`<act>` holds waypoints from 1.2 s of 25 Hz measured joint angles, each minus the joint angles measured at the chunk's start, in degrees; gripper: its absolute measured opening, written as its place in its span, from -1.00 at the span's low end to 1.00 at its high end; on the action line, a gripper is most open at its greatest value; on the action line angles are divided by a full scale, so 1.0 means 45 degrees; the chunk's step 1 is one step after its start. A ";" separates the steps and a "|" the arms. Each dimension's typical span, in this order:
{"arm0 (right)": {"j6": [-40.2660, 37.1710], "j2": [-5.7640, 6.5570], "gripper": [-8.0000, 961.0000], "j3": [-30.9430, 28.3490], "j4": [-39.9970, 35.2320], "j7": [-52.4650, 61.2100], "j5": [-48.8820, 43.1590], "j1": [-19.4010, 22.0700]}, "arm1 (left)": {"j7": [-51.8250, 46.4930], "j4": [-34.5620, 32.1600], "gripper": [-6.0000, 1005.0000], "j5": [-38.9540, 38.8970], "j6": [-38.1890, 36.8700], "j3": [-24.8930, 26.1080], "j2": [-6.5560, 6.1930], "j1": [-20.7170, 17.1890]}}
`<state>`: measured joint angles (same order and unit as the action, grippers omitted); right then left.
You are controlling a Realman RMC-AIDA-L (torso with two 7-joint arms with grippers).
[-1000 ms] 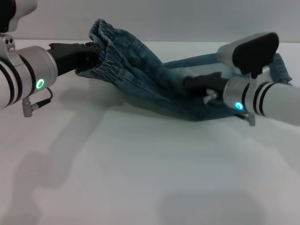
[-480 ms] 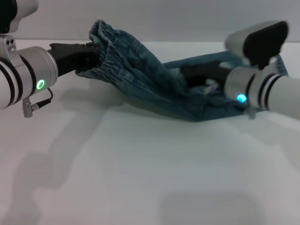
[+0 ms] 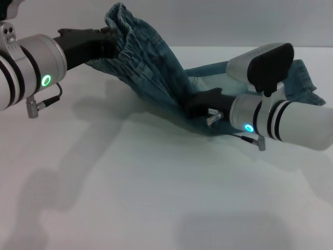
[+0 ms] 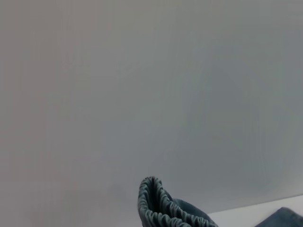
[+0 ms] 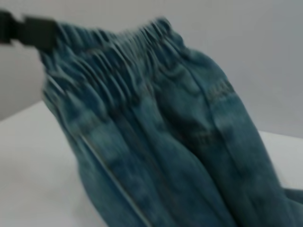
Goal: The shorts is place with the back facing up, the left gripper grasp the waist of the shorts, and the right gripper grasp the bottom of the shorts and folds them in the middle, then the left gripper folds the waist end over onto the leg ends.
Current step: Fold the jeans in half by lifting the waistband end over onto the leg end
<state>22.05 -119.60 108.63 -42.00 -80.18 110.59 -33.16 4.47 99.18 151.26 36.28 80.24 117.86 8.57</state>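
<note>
My right gripper should first move back toward the leg ends [image 3: 306, 89], because it is in the bend [image 3: 202, 128] where the waist has to fold over.
The blue-green denim shorts [image 3: 156, 73] hang in a slope from upper left down to the table. My left gripper [image 3: 108, 44] is shut on the ruffled waist of the shorts [image 3: 122, 31] and holds it up in the air. That gathered band also shows in the left wrist view [image 4: 161, 208] and in the right wrist view [image 5: 109, 52]. My right gripper [image 3: 193, 105] sits low against the middle of the cloth, near the table. The leg ends [image 3: 304, 78] lie flat behind the right arm, partly hidden by it.
The white table [image 3: 156, 198] stretches in front of both arms. A plain grey wall [image 4: 151, 85] stands behind. The right arm's wrist camera housing [image 3: 263, 62] rises above the cloth on the right.
My left gripper has lifted the waist higher and slightly to the right. The right gripper has moved left and lower along the cloth.
</note>
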 joint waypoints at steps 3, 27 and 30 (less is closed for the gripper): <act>-0.0714 0.0005 -0.96 -0.0198 0.0933 -0.0057 0.0006 -0.0623 | 0.0045 0.0707 -0.88 0.0001 0.0078 -0.0092 -0.0012 -0.0213; -0.1713 0.0007 -0.95 -0.1137 0.1344 -0.1337 0.0918 -0.0675 | 0.0346 0.1351 -0.88 0.0001 0.0042 -0.0151 -0.0031 -0.0650; -0.1500 0.0008 -0.95 -0.1127 0.0974 -0.1320 0.0994 -0.0232 | 0.0350 0.1374 -0.87 0.0001 0.0033 -0.0205 -0.0016 -0.0661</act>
<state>15.30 -119.56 103.56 -37.62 -86.12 115.06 -34.20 6.04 105.36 151.26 36.43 79.32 117.79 5.60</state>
